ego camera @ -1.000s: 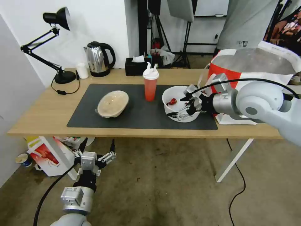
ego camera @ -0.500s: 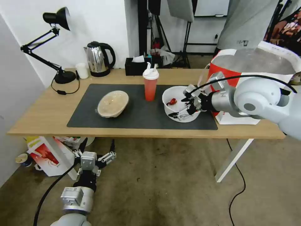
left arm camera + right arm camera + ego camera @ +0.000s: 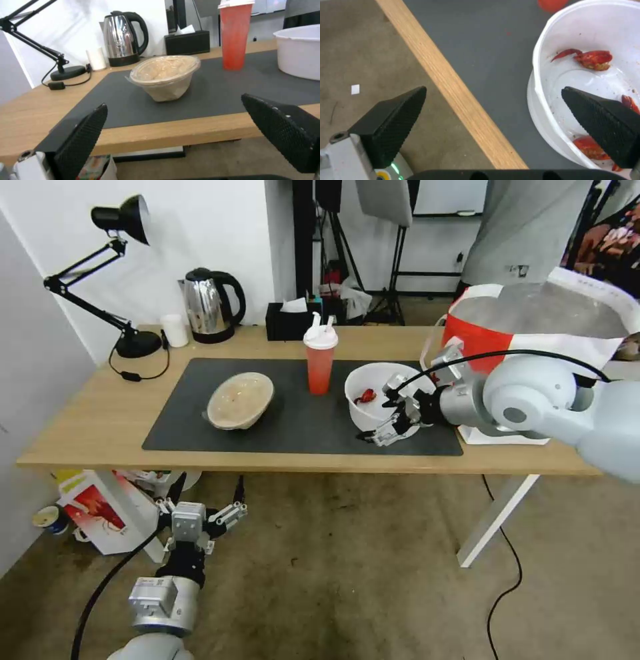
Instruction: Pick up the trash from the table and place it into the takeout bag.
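Observation:
The red food scraps (image 3: 367, 396) are spread over the white bowl's smooth bottom, so they will slide to one side when I raise the bowl's rim.
The white bowl (image 3: 375, 392) with red food scraps (image 3: 593, 58) sits on the dark mat (image 3: 300, 427) at the right of the table (image 3: 87, 427). My right gripper (image 3: 385, 412) is open and straddles the bowl's near rim. One finger (image 3: 603, 120) hangs over the bowl's inside and the other (image 3: 393, 117) is beyond the table's front edge. The red cup (image 3: 320, 359) stands left of the bowl, and the beige bowl (image 3: 240, 400) lies tilted further left. The takeout bag (image 3: 533, 323) stands open at the table's right end. My left gripper (image 3: 200, 513) waits open in front of the table's front edge.
A black desk lamp (image 3: 127, 280), a steel kettle (image 3: 212, 305), a small white cup (image 3: 175, 330) and a black tissue box (image 3: 290, 320) line the table's back. A red and white box (image 3: 100, 510) lies on the floor under the left end.
My right gripper has slid a little toward the table's front edge and lower, so its jaws now bracket the white bowl's near rim. The bowl and the left arm have stayed put.

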